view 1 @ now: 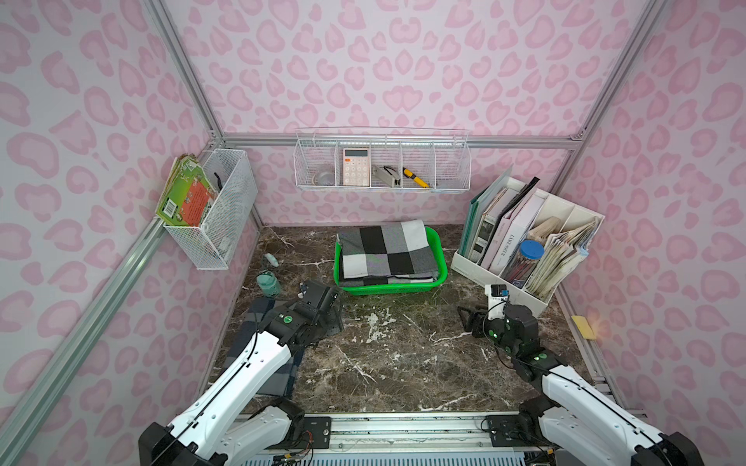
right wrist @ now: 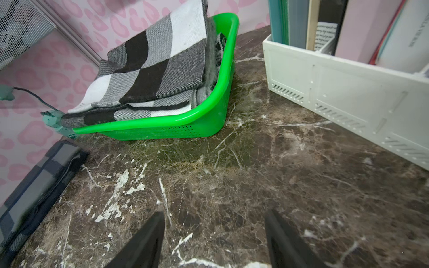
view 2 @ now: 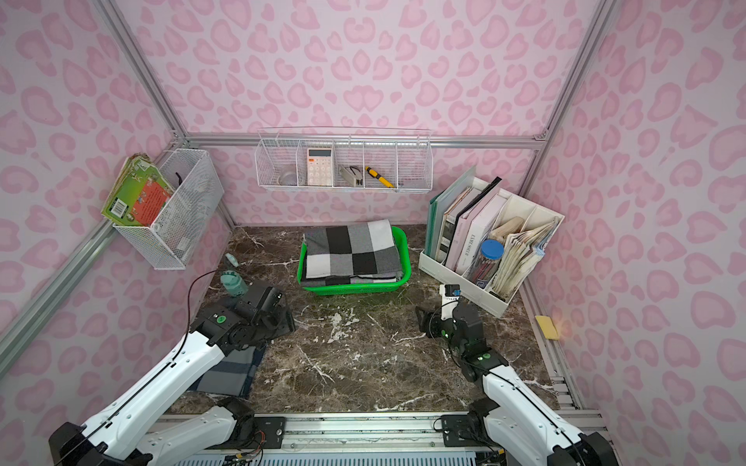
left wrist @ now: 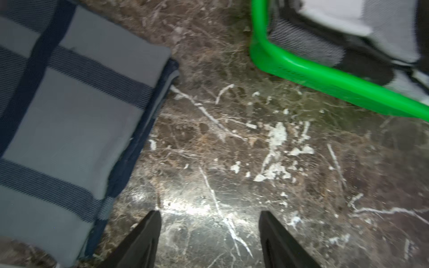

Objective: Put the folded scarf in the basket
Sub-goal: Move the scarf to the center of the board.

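Observation:
The grey scarf (view 1: 280,378) is under my left arm, beyond my right gripper's reach, so next my left gripper pulls it in front of the basket (view 1: 384,353) first.
The green basket (view 1: 387,289) (view 2: 351,287) stands at the back middle of the marble table. A folded black, white and grey checked scarf (view 1: 387,250) (right wrist: 151,62) lies in it, rising above the rim. A second folded scarf (left wrist: 69,116) (view 2: 226,375), grey with navy stripes, lies flat on the table at the left, partly under my left arm. My left gripper (left wrist: 210,213) is open over bare marble, just beside that scarf's edge and short of the basket's corner (left wrist: 325,79). My right gripper (right wrist: 214,214) (view 1: 464,318) is open and empty, low over the table in front of the basket (right wrist: 162,133).
A white file organiser (view 1: 496,278) with books and a blue-lidded jar (view 1: 531,250) stands at the right, close to my right wrist. A small teal desk lamp (view 1: 268,282) sits left of the basket. White wire baskets (view 1: 218,226) (view 1: 383,161) hang on the walls.

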You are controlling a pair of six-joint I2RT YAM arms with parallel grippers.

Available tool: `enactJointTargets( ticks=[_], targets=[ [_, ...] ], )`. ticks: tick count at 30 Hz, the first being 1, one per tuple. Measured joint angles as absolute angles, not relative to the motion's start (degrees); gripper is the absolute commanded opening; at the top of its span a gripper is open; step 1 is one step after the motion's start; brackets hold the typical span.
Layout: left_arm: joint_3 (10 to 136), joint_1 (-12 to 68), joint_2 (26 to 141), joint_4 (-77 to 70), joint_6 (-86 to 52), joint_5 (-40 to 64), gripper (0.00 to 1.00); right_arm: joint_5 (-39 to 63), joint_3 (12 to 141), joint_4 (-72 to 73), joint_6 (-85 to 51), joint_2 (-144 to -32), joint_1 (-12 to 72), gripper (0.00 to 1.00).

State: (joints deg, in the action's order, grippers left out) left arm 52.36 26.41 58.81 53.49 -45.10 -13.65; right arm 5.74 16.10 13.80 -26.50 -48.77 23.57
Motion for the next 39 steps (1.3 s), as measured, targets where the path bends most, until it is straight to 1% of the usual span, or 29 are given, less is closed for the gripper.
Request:
enactJointTargets(
  ticks=[2, 7, 11, 17, 23, 24, 25, 26, 28, 30, 33, 39],
  targets=[
    [51.55, 25.19, 58.74, 54.33, -46.11, -15.16, 0.79, 3.73, 13.98, 16.45, -26.24, -47.33, 24.80, 0.71],
    [50.57, 19.14, 60.77, 54.61, -46.57, -17.26, 0.79, 0.62, 11.33, 18.57, -25.71, -45.52, 25.36, 0.71],
    [50.19, 16.43, 64.93, 52.71, -46.50, -17.41, 0.75, 0.30, 10.11, 20.86, -25.74, -44.62, 25.39, 0.71],
    [49.89, 13.15, 70.28, 48.66, -46.81, -16.88, 0.75, 0.38, 9.58, 22.55, -25.89, -44.91, 25.36, 0.71],
    [49.15, 7.88, 75.44, 43.51, -46.46, -14.39, 0.73, 0.30, 8.91, 23.20, -25.91, -43.92, 25.28, 0.72],
    [49.17, 7.53, 76.55, 42.89, -46.26, -14.02, 0.71, 0.21, 8.73, 23.22, -25.91, -43.53, 25.26, 0.72],
    [49.19, 7.07, 77.69, 42.28, -46.28, -13.74, 0.65, -0.14, 8.51, 23.31, -25.93, -42.92, 25.23, 0.72],
    [49.19, 6.61, 78.78, 41.80, -46.24, -12.99, 0.62, -0.34, 8.29, 23.40, -25.96, -42.41, 25.15, 0.72],
    [49.25, 5.69, 80.88, 40.80, -45.95, -11.68, 0.59, -0.47, 7.70, 23.59, -26.37, -41.21, 24.99, 0.73],
    [50.54, 5.13, 83.40, 40.84, -45.91, -10.68, 0.54, -0.75, 7.11, 24.05, -26.50, -40.27, 24.77, 0.74],
    [52.95, 5.04, 86.76, 40.71, -45.89, -10.00, 0.51, -0.75, 6.63, 24.40, -26.55, -39.64, 24.73, 0.74],
    [52.14, 4.40, 89.84, 39.68, -46.30, -9.08, 0.47, -0.84, 6.63, 25.06, -26.52, -41.95, 24.75, 0.74]
  ],
)
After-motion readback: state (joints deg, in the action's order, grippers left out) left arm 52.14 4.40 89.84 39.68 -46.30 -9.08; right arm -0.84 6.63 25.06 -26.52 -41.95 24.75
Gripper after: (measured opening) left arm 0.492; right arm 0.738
